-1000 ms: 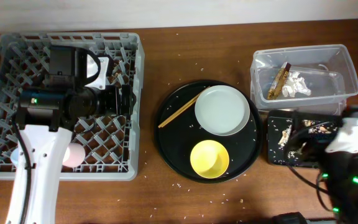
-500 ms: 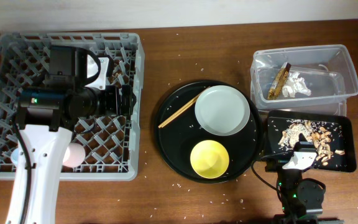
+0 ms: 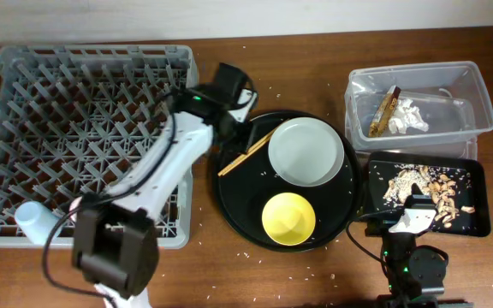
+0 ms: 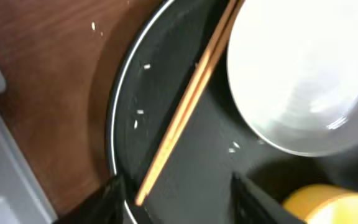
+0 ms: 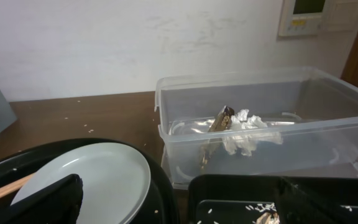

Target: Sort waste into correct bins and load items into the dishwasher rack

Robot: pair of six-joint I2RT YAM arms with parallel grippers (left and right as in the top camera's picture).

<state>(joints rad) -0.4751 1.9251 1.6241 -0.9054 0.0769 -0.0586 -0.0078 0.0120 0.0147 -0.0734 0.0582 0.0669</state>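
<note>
I should turn in line with the chopsticks [image 4: 173,129] and grip farther in, because they lie at a slant under my left gripper and one finger is over the tray's rim [image 4: 112,163].
My left gripper [image 3: 234,132] is open over the left edge of the round black tray [image 3: 229,184]. In the left wrist view its fingers [image 4: 182,205] straddle the near end of the wooden chopsticks [image 4: 188,102], which also show in the overhead view [image 3: 246,152]. The grey-green plate [image 3: 306,152] and the yellow bowl [image 3: 289,218] sit on that tray. A light blue cup [image 3: 31,218] stands in the grey rack [image 3: 24,64]. The pink cup is hidden. My right gripper [image 3: 409,221] is open and empty over the shallow black tray.
The clear tub [image 3: 478,103] holds the wrapper [image 3: 386,111] and the white tissue [image 3: 413,115]. The shallow black tray [image 3: 478,192] holds food scraps [image 3: 418,184]. Rice grains lie scattered on the table. My left arm crosses the rack's right side.
My left arm has swung from over the rack to the round tray's left edge, above the chopsticks. My right arm has come down over the black tray.
</note>
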